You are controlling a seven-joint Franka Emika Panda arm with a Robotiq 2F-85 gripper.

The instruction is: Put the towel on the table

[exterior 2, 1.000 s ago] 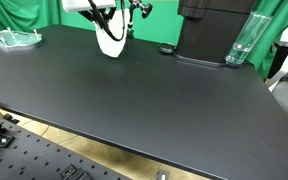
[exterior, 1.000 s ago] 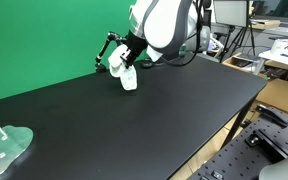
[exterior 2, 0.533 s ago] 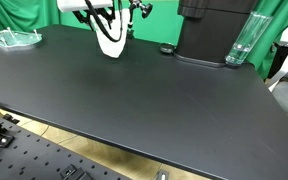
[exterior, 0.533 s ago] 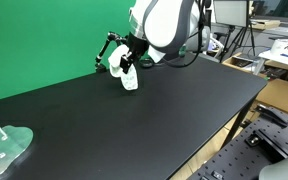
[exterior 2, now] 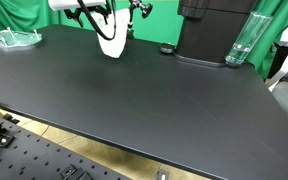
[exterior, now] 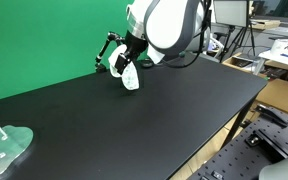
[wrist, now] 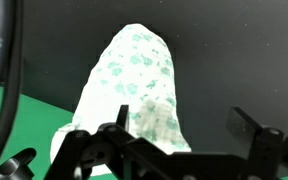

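I can see the towel hangs from the black stand by the table's far edge, so my gripper should grab its side and pull it to the clear middle before opening.
The towel, white with a green print, hangs from the black stand on the black table close to the green backdrop. It shows in both exterior views, and the towel hangs by the table's far edge. My gripper hangs just above it, open, and nothing is pinched between its fingers. In the wrist view the towel fills the middle. There my gripper is spread wide, its left finger over the cloth and its right finger over bare table.
A clear plastic piece lies near one corner of the table; it is the clear plastic piece. A black machine, a clear bottle and a small black item stand along the back edge. A green backdrop stands behind.
The jaws have spread from nearly shut to wide and let go of the towel. The towel stays hanging from the black stand. The arm has barely shifted.
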